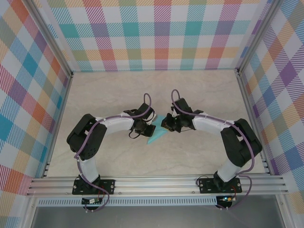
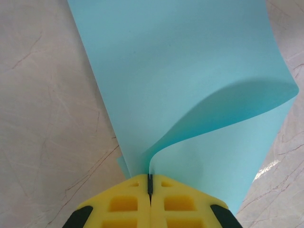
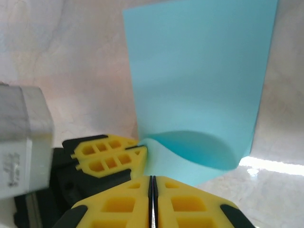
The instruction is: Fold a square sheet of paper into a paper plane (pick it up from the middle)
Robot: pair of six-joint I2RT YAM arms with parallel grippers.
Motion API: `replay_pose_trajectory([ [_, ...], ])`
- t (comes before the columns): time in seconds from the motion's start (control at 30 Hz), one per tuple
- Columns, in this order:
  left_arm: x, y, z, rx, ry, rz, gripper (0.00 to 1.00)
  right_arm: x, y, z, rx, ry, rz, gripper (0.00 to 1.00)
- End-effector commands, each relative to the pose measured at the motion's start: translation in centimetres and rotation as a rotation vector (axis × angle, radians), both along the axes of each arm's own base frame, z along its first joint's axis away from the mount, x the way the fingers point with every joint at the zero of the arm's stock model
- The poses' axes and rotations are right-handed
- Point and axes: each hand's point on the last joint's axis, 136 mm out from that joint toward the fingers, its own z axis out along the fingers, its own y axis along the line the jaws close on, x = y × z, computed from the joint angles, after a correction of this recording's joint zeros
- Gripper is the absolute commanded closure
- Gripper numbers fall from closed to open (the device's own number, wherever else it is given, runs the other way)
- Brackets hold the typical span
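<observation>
The paper's flap bulges up (image 3: 194,148) next to my left gripper's pinch, so my right gripper needs to stay closed, go back to the flap's near end and sweep outward from there.
The square sheet of paper (image 1: 156,137) is turquoise and lies on the table between my two grippers, part of it curled up. In the left wrist view the paper (image 2: 190,71) spreads away from me, and a lifted flap curves down into my left gripper (image 2: 150,183), which is shut on its edge. From the right wrist view the paper (image 3: 199,85) rises as a curled flap, pinched at its near left corner by the left gripper's yellow fingers (image 3: 109,154). My right gripper (image 3: 152,179) is shut, its tips held above the paper, just short of touching it. Both grippers (image 1: 148,129) (image 1: 167,124) face each other mid-table.
The pale marble-patterned table (image 1: 118,95) is walled in by checked panels at the back and both sides. An aluminium rail (image 1: 156,183) with the arm bases runs along the near edge. Purple cables loop over both arms.
</observation>
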Motion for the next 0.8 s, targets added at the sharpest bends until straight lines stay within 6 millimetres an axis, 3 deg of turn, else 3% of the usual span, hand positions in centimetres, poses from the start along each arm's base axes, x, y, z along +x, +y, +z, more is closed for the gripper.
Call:
replay_pose_trajectory([
  [0.0, -0.8, 1.0, -1.9, 0.028, 0.052, 0.001, 0.99, -1.5, 1.9, 0.3, 0.116, 0.037, -0.035, 0.90],
  [0.17, -0.9, 0.8, -2.1, 0.021, 0.058, -0.001, 0.99, -3.1, 3.9, -0.5, 0.126, 0.046, -0.032, 0.92],
  [0.33, -1.0, 0.8, -2.0, 0.017, 0.064, -0.003, 0.99, -2.9, 4.9, -0.5, 0.150, 0.021, -0.038, 0.92],
  [0.63, -1.1, 0.9, -2.1, 0.021, 0.063, 0.000, 0.98, -3.7, 4.1, -3.3, 0.106, 0.086, -0.080, 0.92],
  [0.77, -1.2, 0.9, -2.0, 0.019, 0.064, -0.004, 0.98, -3.8, 3.8, -3.4, 0.104, 0.078, -0.086, 0.91],
])
